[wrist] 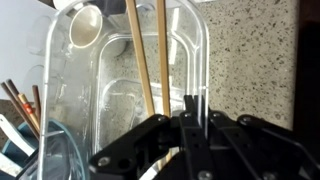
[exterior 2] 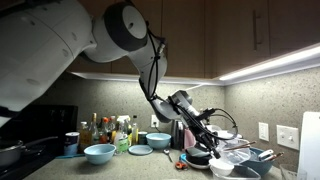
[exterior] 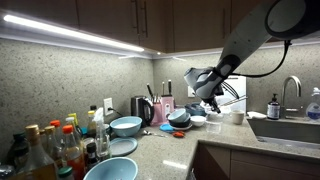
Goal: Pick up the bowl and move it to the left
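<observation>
Next, my gripper will lower the clear bowl onto the other clear container before it lets go, because the bowl is still held up in the air and would drop if released now.
In the wrist view a clear plastic bowl fills the frame, with two wooden chopsticks inside it and a pale cup on the counter seen through its wall. My gripper is shut on the bowl's thin right wall, one finger on each side. In both exterior views the gripper hangs low over a cluster of dishes on the counter, next to the clear bowl. The bowl's base is mostly in view beyond the fingers.
Light blue bowls and a blue plate sit on the counter. Bottles crowd one end. A sink with a faucet lies beyond. Dark bowls sit under the arm.
</observation>
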`<state>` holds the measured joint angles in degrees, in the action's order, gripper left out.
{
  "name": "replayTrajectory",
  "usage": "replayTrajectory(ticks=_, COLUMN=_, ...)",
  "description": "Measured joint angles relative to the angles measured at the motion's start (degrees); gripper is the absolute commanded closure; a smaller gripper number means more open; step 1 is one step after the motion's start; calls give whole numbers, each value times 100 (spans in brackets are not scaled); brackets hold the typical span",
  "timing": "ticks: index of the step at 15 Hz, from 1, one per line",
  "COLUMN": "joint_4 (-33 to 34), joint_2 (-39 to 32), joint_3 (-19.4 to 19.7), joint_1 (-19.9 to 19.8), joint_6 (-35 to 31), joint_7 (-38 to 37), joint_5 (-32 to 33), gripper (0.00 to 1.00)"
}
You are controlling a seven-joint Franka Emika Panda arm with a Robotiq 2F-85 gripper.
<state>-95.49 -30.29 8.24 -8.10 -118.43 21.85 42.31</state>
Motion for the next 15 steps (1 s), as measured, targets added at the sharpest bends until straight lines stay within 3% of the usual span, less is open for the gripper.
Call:
replayTrajectory(ticks=3, joint_4=144, joint_2=-187, joint_3=-2, joint_1=-343, joint_6=-5, joint_7=54, joint_5=-299, gripper=94)
replayTrajectory(ticks=9, joint_4=210, joint_2=-272, joint_3=-32, joint_1=-332, joint_6=-137, joint_7=107, joint_5=-166, gripper=94)
replayTrajectory(ticks=15, joint_4=359, joint_2=-363, joint_3=-94, joint_1=-377, joint_6=-487, joint_7=1636, joint_5=88, gripper=94)
